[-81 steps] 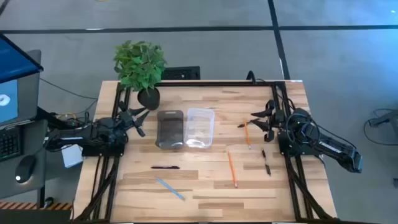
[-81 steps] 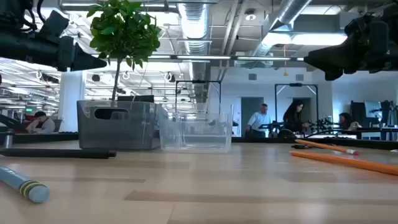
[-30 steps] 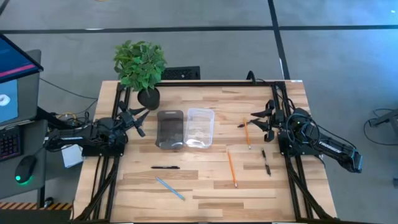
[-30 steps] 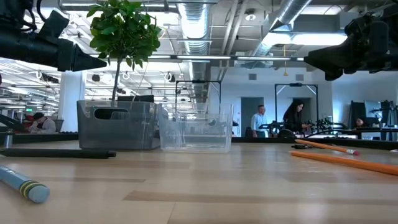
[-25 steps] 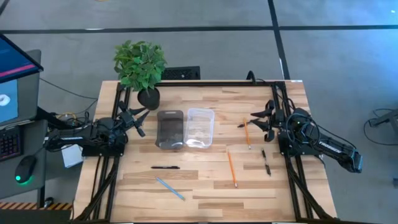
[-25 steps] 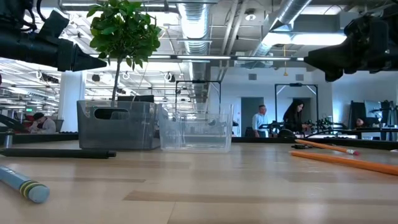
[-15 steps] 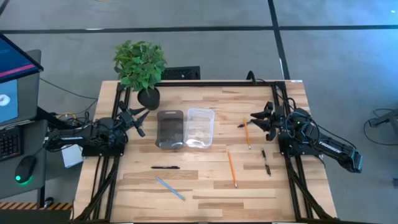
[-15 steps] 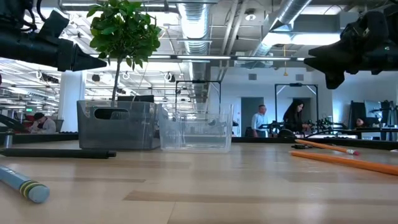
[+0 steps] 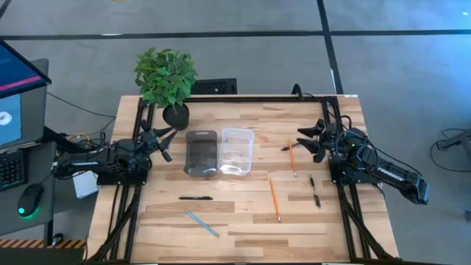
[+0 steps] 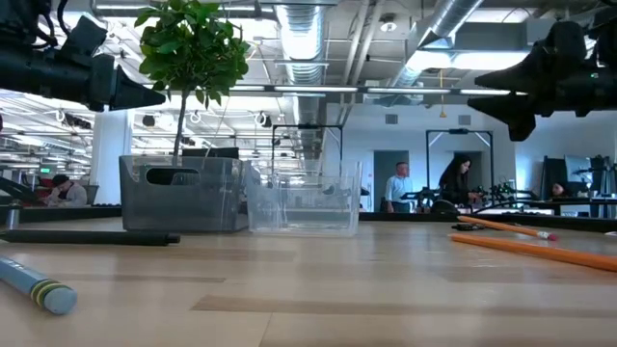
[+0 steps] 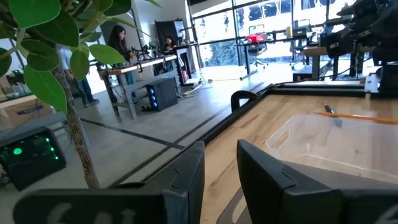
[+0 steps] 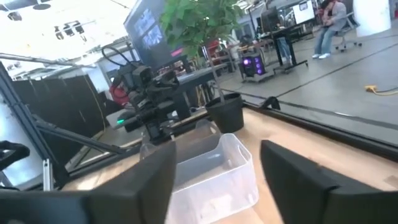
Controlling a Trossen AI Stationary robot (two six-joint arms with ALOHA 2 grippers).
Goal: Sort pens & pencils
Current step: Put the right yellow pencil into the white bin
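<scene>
My level right gripper should rise, point its fingers down and pick up the orange pencil first, because the far orange pencil lies across a black pen.
Two orange pencils and a light blue pencil lie flat on the wooden table. One black pen lies near the blue pencil, another pen at the right. A grey tray and a clear tray stand side by side at mid-table. My left gripper hangs level above the left edge, open, its fingers bare. My right gripper hangs level above the right side beside the far orange pencil, open, holding nothing.
A potted plant stands at the far left corner, just behind my left gripper. Black frame rails run along the far, left and right edges. A monitor and mouse sit off the table's left. People move in the room beyond.
My right gripper has rolled about its own pointing line while staying in place, and its fingers have spread wider apart. The pens, pencils and trays lie as before.
</scene>
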